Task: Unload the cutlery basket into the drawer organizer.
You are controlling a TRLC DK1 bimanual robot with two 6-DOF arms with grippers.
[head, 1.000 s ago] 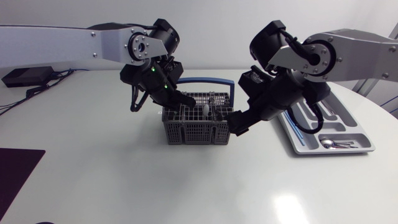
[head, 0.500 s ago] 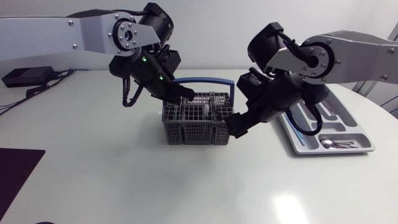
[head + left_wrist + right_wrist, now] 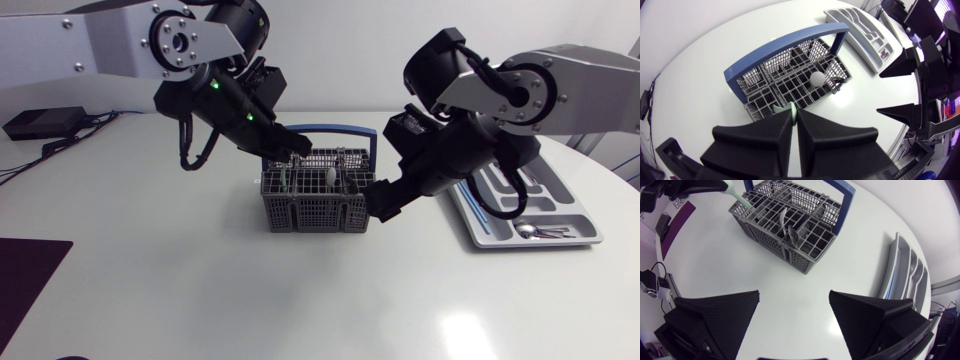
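Observation:
The pale green utensil (image 3: 744, 201) gets wider at its upper end (image 3: 730, 188), so I should expect the bowl of a spoon there when I carry it to the organizer.
A grey wire cutlery basket (image 3: 318, 203) with a blue handle (image 3: 330, 129) stands mid-table. My left gripper (image 3: 293, 150) hovers over its left end, shut on the pale green head of a spoon (image 3: 793, 110) whose handle still reaches down into the basket. The same green handle (image 3: 738, 196) shows at the basket's far corner in the right wrist view. A white spoon (image 3: 817, 79) and other cutlery (image 3: 790, 230) stand in the compartments. My right gripper (image 3: 384, 197) is open beside the basket's right end, with nothing between its fingers (image 3: 715, 315). The grey drawer organizer (image 3: 500, 222) lies to the right.
A few pieces of cutlery (image 3: 540, 232) lie in the organizer's near compartment. A black box with cables (image 3: 40, 122) sits at the table's far left and a dark mat (image 3: 25, 280) at its near left. Bare white tabletop lies in front of the basket.
My left arm has risen and swung back to the left, drawing the green-handled spoon upward in the basket. My right arm has stayed where it was.

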